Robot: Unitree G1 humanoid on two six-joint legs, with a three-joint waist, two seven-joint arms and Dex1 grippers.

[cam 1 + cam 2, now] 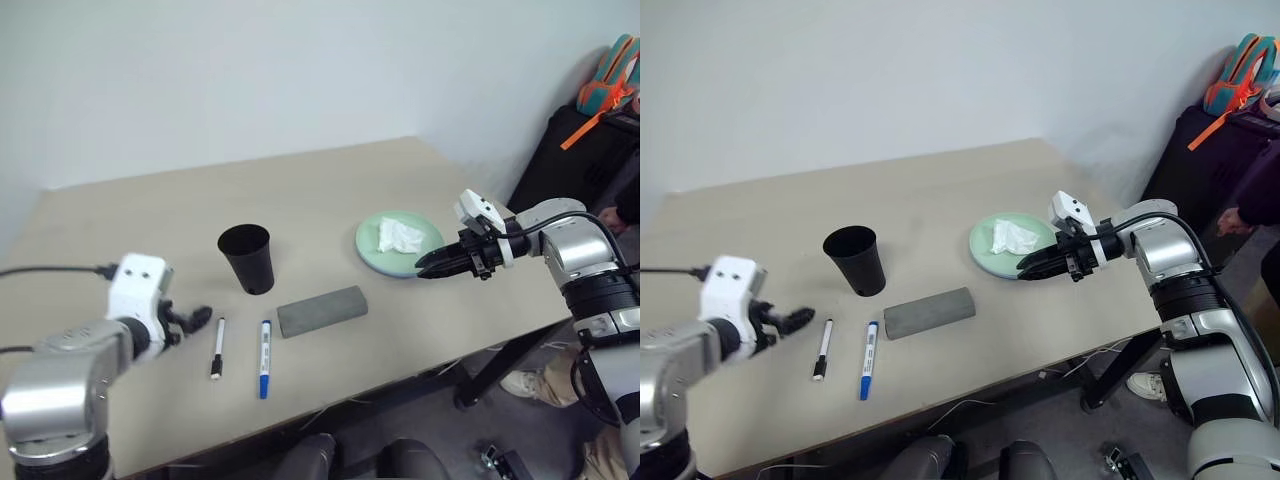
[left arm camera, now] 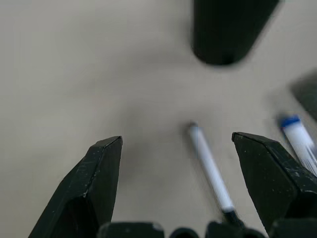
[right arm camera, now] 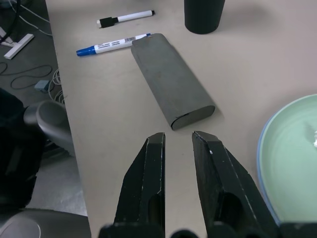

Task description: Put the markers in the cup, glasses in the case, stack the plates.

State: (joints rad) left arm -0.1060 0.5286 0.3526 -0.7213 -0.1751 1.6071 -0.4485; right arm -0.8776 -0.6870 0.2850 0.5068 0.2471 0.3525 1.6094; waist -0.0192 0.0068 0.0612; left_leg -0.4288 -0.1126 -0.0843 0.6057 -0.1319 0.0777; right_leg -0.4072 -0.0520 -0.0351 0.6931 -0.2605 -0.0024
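The black-capped marker (image 1: 218, 348) looks shorter than the black cup (image 1: 249, 259) is tall, so the marker will go down below the cup's rim when I drop it in.
The black cup (image 1: 246, 257) stands upright mid-table. In front of it lie two markers, black-capped (image 1: 217, 358) and blue-capped (image 1: 265, 358). To their right lies the grey case (image 1: 321, 310), closed. The glasses are out of view. Further right, the mint green plate (image 1: 425, 240) rests on the light blue plate (image 3: 260, 158), of which just the rim shows. My left gripper (image 1: 190, 320) hangs open left of the black-capped marker (image 2: 208, 168), which lies between its fingers in the left wrist view. My right gripper (image 1: 430, 265) hovers at the plates' near edge, fingers nearly together, holding nothing.
A crumpled white tissue (image 1: 400, 236) lies on the green plate. The table's front edge (image 1: 400, 375) runs just below the markers. Past the right edge are dark luggage (image 1: 570, 150), a teal and orange bag (image 1: 612, 72) and a person's hand (image 1: 607, 215).
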